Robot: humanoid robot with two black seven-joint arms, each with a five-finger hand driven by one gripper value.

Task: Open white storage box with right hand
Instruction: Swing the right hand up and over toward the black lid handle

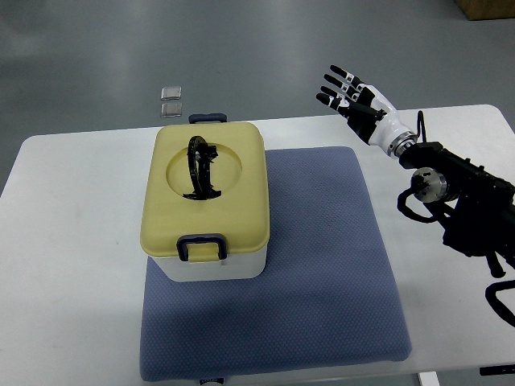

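Observation:
The pale yellow lid (237,213) will come away in one piece when I raise its black handle, since dark latches (202,246) sit at the near and far edges.
A white storage box (216,265) with a pale yellow lid (209,189) stands on the left part of a blue-grey mat (322,265). The lid is down, with a black carry handle (199,167) lying in its round recess. A dark latch (201,246) sits at the near edge and another (208,118) at the far edge. My right hand (348,95) hovers above the table's far edge, well to the right of the box, fingers spread and holding nothing. Its black arm (463,197) comes in from the right.
The white table (72,241) carries the mat and box. Two small shiny squares (170,100) lie on the grey floor beyond the table's far edge. A brown box corner (487,8) shows at the top right.

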